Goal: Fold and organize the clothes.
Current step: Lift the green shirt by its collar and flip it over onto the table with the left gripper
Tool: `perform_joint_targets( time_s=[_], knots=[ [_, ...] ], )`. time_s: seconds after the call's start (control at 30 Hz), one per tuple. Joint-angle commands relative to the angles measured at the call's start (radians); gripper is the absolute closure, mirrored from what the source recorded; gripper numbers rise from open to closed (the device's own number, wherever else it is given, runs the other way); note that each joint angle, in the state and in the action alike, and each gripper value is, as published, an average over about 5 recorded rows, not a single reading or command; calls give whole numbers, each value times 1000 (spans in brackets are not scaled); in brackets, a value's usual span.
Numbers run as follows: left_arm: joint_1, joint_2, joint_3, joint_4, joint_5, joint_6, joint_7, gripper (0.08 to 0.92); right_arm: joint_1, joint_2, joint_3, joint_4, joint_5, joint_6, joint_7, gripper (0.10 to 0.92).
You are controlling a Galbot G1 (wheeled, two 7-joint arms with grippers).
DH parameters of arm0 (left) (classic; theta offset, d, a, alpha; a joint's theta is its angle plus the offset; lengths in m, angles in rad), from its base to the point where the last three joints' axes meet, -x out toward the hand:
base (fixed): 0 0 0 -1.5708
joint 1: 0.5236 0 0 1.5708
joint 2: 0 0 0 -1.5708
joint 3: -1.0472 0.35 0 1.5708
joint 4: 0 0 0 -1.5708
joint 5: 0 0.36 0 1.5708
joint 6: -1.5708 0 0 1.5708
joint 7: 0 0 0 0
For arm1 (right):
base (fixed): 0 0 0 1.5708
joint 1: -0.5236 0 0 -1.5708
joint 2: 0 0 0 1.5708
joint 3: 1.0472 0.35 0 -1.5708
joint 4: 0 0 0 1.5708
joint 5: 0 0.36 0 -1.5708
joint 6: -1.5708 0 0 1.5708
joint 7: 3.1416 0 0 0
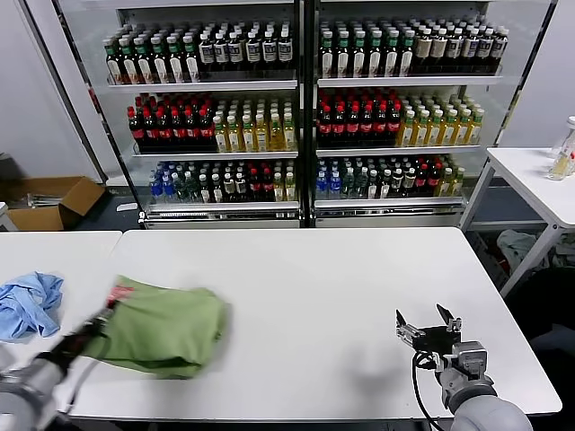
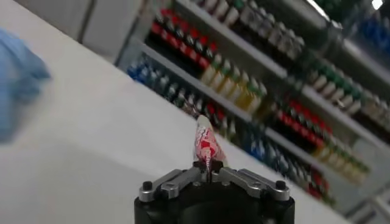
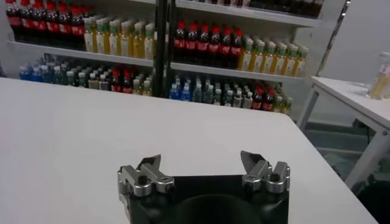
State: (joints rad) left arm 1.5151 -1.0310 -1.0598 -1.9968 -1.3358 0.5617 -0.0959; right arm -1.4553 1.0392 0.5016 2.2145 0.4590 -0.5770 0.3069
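Note:
The light green shirt (image 1: 171, 330) is bunched far from my right gripper. My left gripper should swing the shirt's printed end toward the table's middle (image 1: 283, 321) and spread it flat.
The light green shirt (image 1: 166, 325) hangs from my left gripper above the white table (image 1: 314, 287) at the front left. My left gripper (image 1: 106, 310) is shut on an edge of it. In the left wrist view the pinched piece with the red-and-white print (image 2: 205, 145) sticks up from between the jaws of that gripper (image 2: 207, 173). My right gripper (image 1: 429, 322) hovers open and empty over the table's front right, far from the shirt; the right wrist view shows it (image 3: 202, 164) with jaws spread wide over bare table.
A blue cloth (image 1: 29, 303) lies on the adjoining table at far left, also in the left wrist view (image 2: 18, 79). Drink coolers (image 1: 301, 108) stand behind the table. A second white table (image 1: 539, 180) stands at right. A cardboard box (image 1: 54, 202) is on the floor.

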Motion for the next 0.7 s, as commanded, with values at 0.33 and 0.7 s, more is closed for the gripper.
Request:
perform_joint_targets(
  time_s=[0.33,0.7],
  knots=[
    [-67,-191,554,-314,207,14,-145,912,-38,-11,27,22,-5,0,2,203],
    [-152,-247,670,-250,424,14,-102,912,-22,-12,7,16,-6,0,3,203]
  ],
)
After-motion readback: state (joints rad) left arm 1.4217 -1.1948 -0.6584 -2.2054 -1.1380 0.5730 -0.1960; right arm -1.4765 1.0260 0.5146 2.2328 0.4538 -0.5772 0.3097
